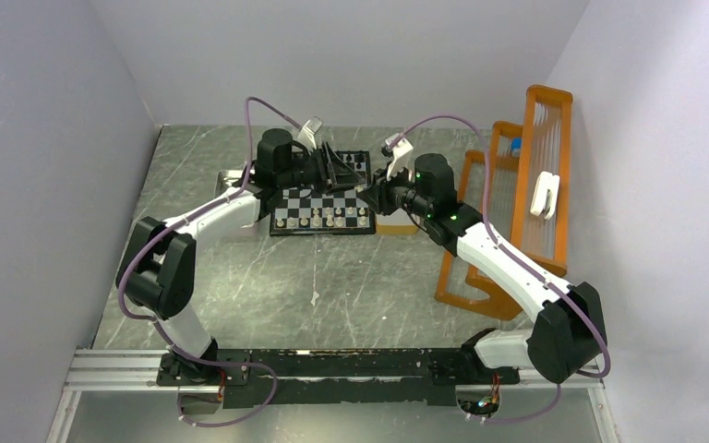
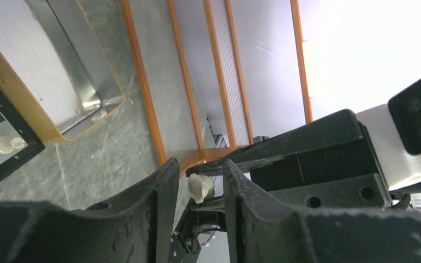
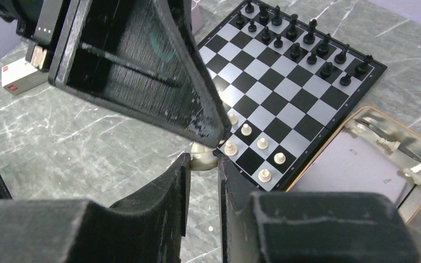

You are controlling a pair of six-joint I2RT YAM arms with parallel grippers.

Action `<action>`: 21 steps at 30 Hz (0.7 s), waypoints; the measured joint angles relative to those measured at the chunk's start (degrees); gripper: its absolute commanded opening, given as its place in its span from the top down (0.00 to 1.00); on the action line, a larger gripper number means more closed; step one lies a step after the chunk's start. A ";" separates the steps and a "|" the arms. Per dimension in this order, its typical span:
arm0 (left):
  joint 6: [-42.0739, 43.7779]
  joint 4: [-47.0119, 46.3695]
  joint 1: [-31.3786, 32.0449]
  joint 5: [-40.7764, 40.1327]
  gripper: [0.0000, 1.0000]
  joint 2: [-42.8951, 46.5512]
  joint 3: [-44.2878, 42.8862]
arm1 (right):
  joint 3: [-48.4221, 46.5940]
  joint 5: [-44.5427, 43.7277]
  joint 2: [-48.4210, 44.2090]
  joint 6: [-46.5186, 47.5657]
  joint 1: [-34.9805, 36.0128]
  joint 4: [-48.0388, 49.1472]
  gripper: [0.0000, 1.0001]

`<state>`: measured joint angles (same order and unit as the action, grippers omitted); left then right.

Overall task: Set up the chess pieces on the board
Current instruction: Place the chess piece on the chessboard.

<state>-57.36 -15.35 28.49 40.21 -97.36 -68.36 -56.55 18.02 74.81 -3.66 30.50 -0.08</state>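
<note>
The cream piece (image 3: 203, 161) is held by its base in my right gripper, so my left gripper should take its upper end (image 2: 199, 187) and stand the piece on the empty square of the near row.
The board (image 1: 321, 231) lies at the middle back of the table, black chess pieces (image 3: 293, 38) in its far rows and cream ones (image 3: 262, 143) in a near row. My right gripper (image 3: 203, 163) hovers by the board's right corner, shut on the base of a cream piece (image 3: 202, 156). My left gripper (image 2: 197, 178) faces it from the other side. Its two fingers (image 2: 164, 189) stand on either side of that same cream piece (image 2: 200, 187), with a narrow gap each way. In the top view both grippers (image 1: 362, 185) meet above the board's right edge.
A metal tray with a tan rim (image 3: 411, 143) lies right of the board, a few cream pieces (image 3: 385, 143) in it. An orange wire rack (image 1: 540, 185) stands at the right wall. A small white box (image 3: 16, 76) sits left of the board.
</note>
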 measured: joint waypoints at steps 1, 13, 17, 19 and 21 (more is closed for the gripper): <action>-0.61 -1.01 0.17 0.22 0.62 0.00 0.52 | 0.00 -0.09 0.00 -0.02 0.00 0.00 0.75; -0.20 -1.18 0.94 0.52 0.77 0.00 2.29 | 1.33 -1.90 -0.09 -1.05 0.00 1.01 0.75; 0.39 -1.07 0.94 0.52 0.82 -0.15 2.29 | 2.23 -1.73 -0.09 -1.09 0.00 1.73 0.75; 0.59 -1.01 0.94 0.55 0.86 -0.33 2.29 | 2.56 -1.64 -0.09 -1.09 0.00 2.01 0.75; 1.18 -0.37 0.98 0.57 0.92 -0.48 2.08 | 2.75 -1.64 -0.07 -1.07 0.00 1.99 0.74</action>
<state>-56.18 -15.73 29.47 40.77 -97.84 -66.28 -53.80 16.38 74.74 -4.73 30.50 1.91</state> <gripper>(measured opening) 0.164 0.258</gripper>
